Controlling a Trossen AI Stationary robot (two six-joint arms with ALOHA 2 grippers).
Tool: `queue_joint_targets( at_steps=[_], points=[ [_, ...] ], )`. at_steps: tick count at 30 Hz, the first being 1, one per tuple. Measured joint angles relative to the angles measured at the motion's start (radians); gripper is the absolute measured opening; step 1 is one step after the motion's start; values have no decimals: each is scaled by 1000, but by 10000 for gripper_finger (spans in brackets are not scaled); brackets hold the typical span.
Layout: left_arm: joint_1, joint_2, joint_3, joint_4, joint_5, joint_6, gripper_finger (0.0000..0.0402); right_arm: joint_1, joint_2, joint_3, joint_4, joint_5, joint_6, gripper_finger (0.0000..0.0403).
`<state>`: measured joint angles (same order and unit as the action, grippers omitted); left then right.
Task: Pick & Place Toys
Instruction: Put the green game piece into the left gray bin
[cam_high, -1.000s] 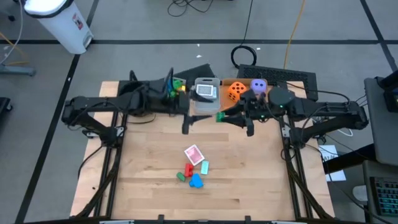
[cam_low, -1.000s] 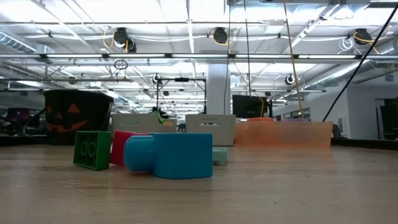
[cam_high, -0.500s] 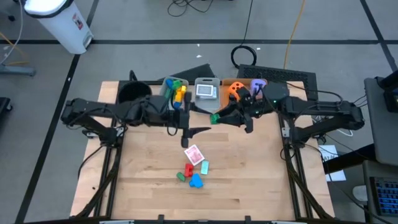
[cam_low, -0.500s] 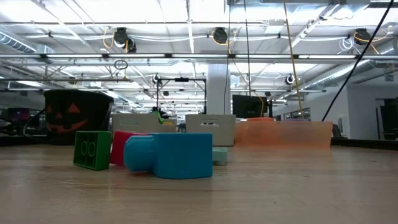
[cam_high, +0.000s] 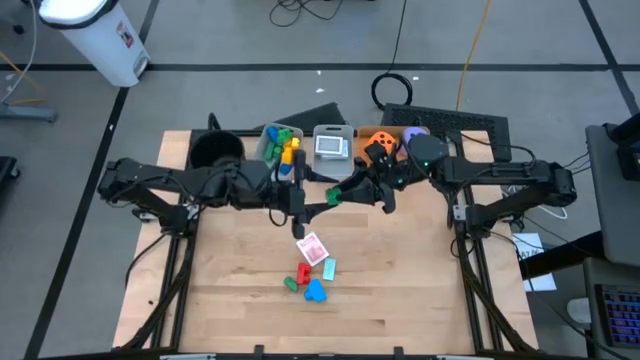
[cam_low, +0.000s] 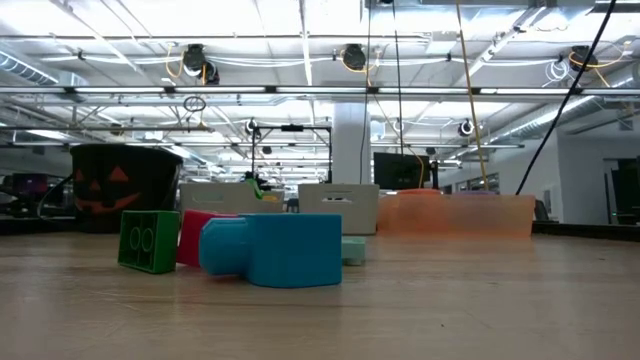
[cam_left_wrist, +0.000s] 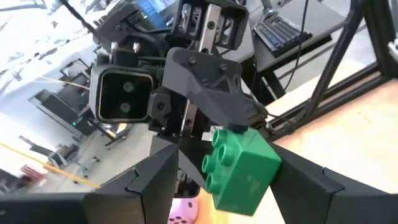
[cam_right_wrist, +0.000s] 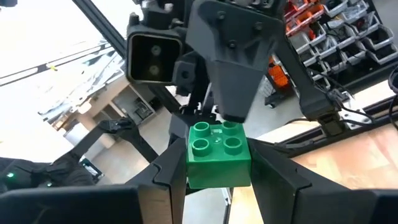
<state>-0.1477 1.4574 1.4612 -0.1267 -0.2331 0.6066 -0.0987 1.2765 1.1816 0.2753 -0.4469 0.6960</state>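
Note:
The bin with coloured blocks (cam_high: 282, 147) is on the side of my left gripper, so my right gripper should first pass the green block (cam_high: 333, 196) to my left gripper.
Both grippers meet in mid-air over the middle of the table. My right gripper (cam_high: 343, 190) is shut on a green studded block (cam_high: 334, 195). My left gripper (cam_high: 316, 206) is open and faces it; its fingers (cam_left_wrist: 155, 183) stand on either side of the block (cam_left_wrist: 245, 171). Around the middle of the table, somewhat toward the front, a red playing card (cam_high: 311, 247), a red block (cam_high: 303, 272), a second green block (cam_low: 148, 240) and a blue block (cam_low: 270, 250) lie on the wood. My right gripper pinches the green block by two opposite side walls (cam_right_wrist: 193, 165) between its two fingers. The fingers come about level from the table's right side. The block is lifted clear, its studs (cam_right_wrist: 214, 135) toward the wrist camera. My left gripper: I cannot tell whether its fingers touch the block.
Along the far edge stand a black pot (cam_high: 215, 150), a clear bin with coloured blocks (cam_high: 282, 140), a second clear bin (cam_high: 332, 146) and an orange tray (cam_high: 392, 140) with dice. Bare wood lies between the arms and the toy pile.
My right gripper has carried the green block toward the table's left and slightly nearer, rolling its wrist. My left gripper has swung away from the bins toward the table's middle and rolled too. The block now sits between the left fingers.

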Motion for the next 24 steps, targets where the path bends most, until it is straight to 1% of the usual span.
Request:
queue_joint_targets(
  at_steps=[2, 4, 10, 12, 21, 24],
  points=[
    [-9, 0, 0, -4, -9, 37, 234, 0, 0, 0, -2, 0, 0, 125],
    [-18, 0, 0, -7, -20, 62, 218, -1, 0, 0, -2, 0, 0, 125],
    [-33, 0, 0, 4, -42, 72, 131, -14, -3, 0, 0, 1, 9, 125],
    [-33, 0, 1, 8, -57, 75, 108, -16, -3, 0, 4, 2, 14, 125],
    [-33, 0, 1, 10, -60, 73, 106, -20, -3, 0, 4, 0, 18, 126],
    [-34, 0, 1, 10, -63, 73, 110, -20, -3, 0, 4, 8, 0, 136]
  ],
)
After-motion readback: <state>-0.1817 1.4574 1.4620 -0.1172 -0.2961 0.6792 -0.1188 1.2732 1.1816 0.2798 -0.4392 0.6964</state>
